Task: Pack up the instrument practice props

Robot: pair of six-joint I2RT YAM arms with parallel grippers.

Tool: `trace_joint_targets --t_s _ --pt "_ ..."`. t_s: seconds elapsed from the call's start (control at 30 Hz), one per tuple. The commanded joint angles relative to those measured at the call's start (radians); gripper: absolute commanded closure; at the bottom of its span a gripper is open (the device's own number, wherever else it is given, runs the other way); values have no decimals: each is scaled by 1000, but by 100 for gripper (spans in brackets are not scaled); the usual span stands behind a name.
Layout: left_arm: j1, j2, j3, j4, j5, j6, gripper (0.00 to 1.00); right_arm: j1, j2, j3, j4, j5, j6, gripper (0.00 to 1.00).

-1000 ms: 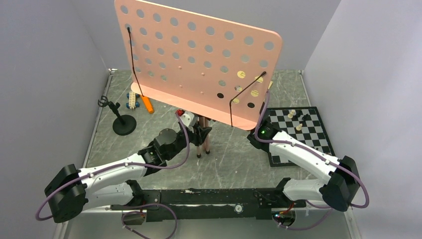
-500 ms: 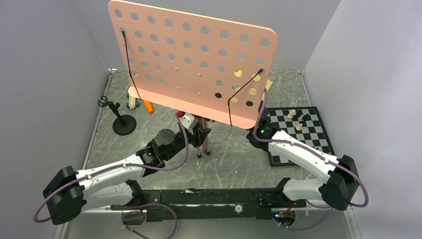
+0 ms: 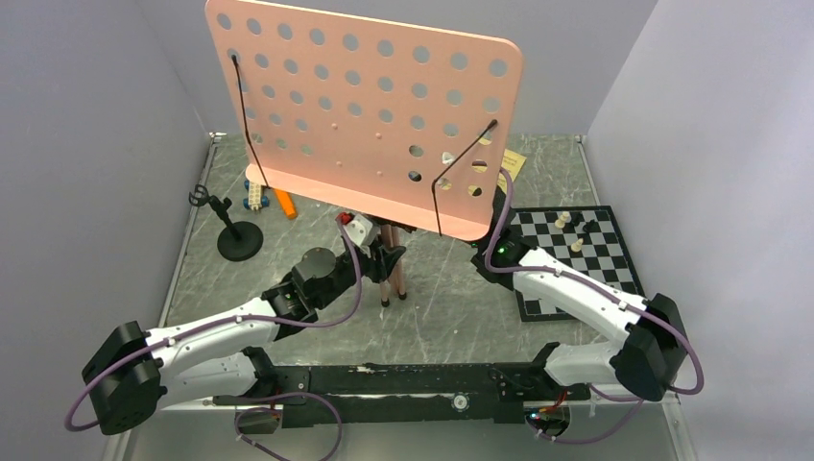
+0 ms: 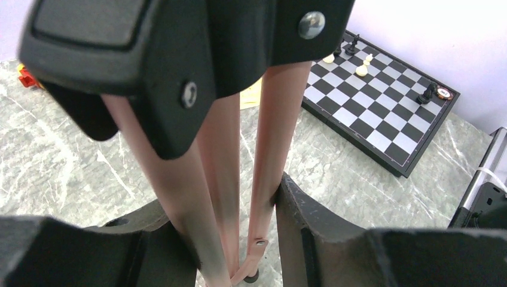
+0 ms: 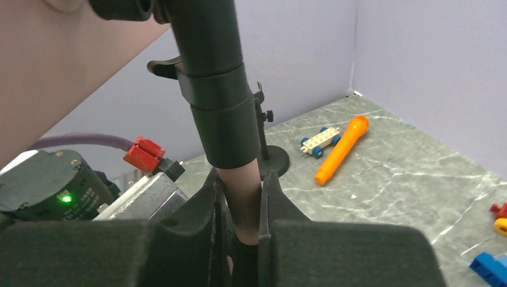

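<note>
The music stand is standing upright with its legs folded [image 3: 392, 282], so next my left gripper pulls the legs toward the front edge [image 3: 365, 353] while my right gripper brings the desk down.
The pink hole-punched music stand [image 3: 365, 115] stands upright mid-table, its tripod legs [image 4: 221, 155] folded together. My left gripper [image 4: 239, 230] is shut on the folded legs, also seen from above [image 3: 389, 257]. My right gripper [image 5: 242, 186] is shut on the stand's pole just below its black collar [image 5: 215, 101]; from above its fingers are hidden under the pink desk. The orange microphone [image 3: 284, 203] lies at the back left, also in the right wrist view [image 5: 341, 149]. The black round-based mic stand [image 3: 235, 235] stands near it. A yellow sheet-music page [image 3: 514, 161] peeks out behind the desk.
The chessboard [image 3: 576, 259] with pieces lies at the right, close to my right arm. A blue-and-white toy block [image 3: 253, 194] lies beside the microphone. Small blue [image 5: 490, 266] and red-yellow [image 5: 499, 218] blocks lie on the table behind the stand. Grey walls enclose three sides.
The stand's pink desk has shifted left and up in the top view. My right arm has followed a little to the left. Both grips are unchanged.
</note>
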Motion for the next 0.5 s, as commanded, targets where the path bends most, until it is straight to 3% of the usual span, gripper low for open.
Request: trace_joint_targets --t_s 0.0,0.27,0.47 --pt "-22 -3 15 -128 37 -9 100 8 33 77 -72 24 165 100" --pt "-24 -93 130 -344 -42 -34 100 -19 60 182 -158 -14 270 100" --pt "-24 -184 192 -429 -63 -40 100 -98 107 224 -52 -148 498 100"
